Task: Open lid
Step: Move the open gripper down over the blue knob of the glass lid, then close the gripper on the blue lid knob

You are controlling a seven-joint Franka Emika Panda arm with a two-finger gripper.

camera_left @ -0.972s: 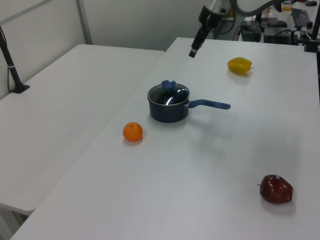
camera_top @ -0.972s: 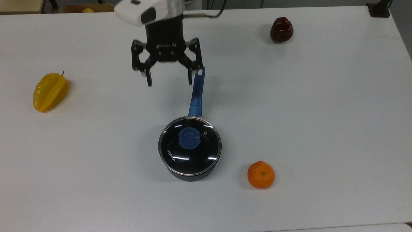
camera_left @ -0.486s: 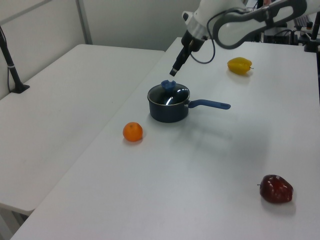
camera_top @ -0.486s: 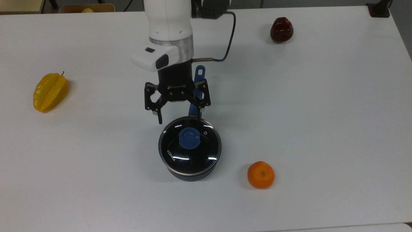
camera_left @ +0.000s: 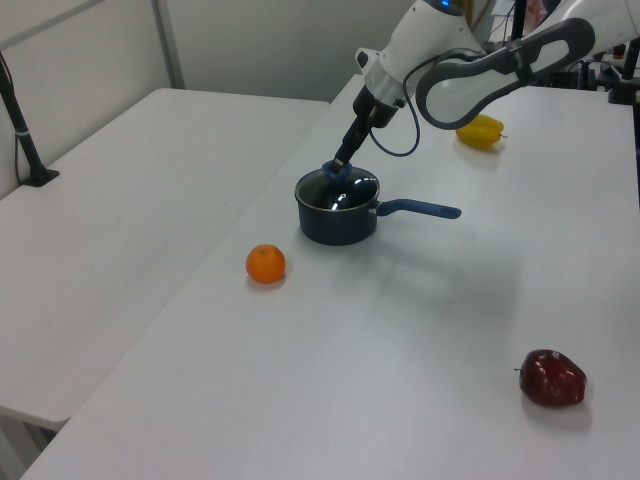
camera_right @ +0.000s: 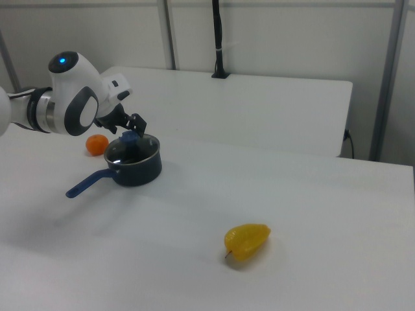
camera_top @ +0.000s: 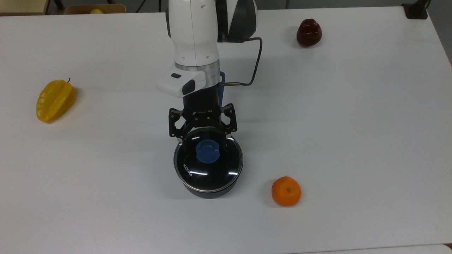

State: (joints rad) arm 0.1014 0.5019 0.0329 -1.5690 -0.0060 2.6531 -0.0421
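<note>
The lid (camera_left: 318,187) is lying flat on the saucepan's rim (camera_left: 340,209). I expect it to come off in one piece and leave the saucepan behind when I lift it.
The lid (camera_top: 212,173), clear glass with a metal rim and a blue knob (camera_top: 208,151), rests flat on the black saucepan (camera_top: 208,192) at the table's middle. My gripper (camera_top: 205,144) hangs just over the lid, open, with one finger on each side of the knob and not touching it. The arm hides most of the pan's blue handle (camera_top: 221,92). In the left view the gripper (camera_left: 338,167) sits right at the knob above the lid (camera_left: 348,190), and the handle (camera_left: 425,210) points to the left view's right. The right view shows the gripper (camera_right: 130,133) over the saucepan (camera_right: 136,170).
A yellow starfruit (camera_top: 55,100) lies at the top view's left. An orange (camera_top: 286,191) sits close to the pan at the top view's lower right. A dark red fruit (camera_top: 309,32) stands far off at the upper right. The white table (camera_top: 353,123) spreads wide around them.
The arm came from beyond the handle's end toward the pan and lowered, so the open gripper now straddles the knob. The pan, lid and fruit stayed put.
</note>
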